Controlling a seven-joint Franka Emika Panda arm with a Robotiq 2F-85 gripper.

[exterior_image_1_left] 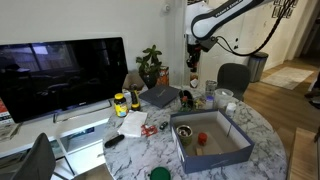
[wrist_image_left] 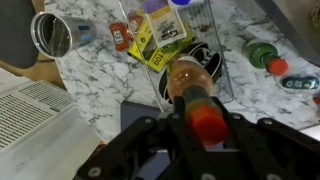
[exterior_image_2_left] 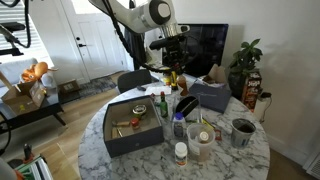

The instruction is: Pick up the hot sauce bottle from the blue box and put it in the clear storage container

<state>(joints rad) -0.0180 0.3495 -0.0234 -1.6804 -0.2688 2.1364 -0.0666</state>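
Next, I move the hot sauce bottle toward the yellow packet (wrist_image_left: 161,51) with my gripper before I lower it, because it is hanging over the black case (wrist_image_left: 212,62) in the clear storage container.
My gripper (wrist_image_left: 198,130) is shut on the hot sauce bottle (wrist_image_left: 190,78), an orange-brown bottle with a red cap (wrist_image_left: 207,120). It holds the bottle in the air, neck up. In the wrist view the bottle hangs over the clear storage container (wrist_image_left: 222,72), which holds a yellow packet (wrist_image_left: 160,32) and other small items. The gripper (exterior_image_1_left: 193,55) shows high above the table's far side in both exterior views, with the bottle (exterior_image_2_left: 172,78) under it. The blue box (exterior_image_2_left: 130,130) stands open on the marble table, apart from the gripper, and also shows in an exterior view (exterior_image_1_left: 212,142).
A metal cup (wrist_image_left: 55,35) and a red-capped green bottle (wrist_image_left: 264,55) stand beside the container. A television (exterior_image_1_left: 60,75), a plant (exterior_image_1_left: 150,65) and a chair (exterior_image_1_left: 233,76) ring the table. Jars and cups (exterior_image_2_left: 200,143) crowd the table's middle.
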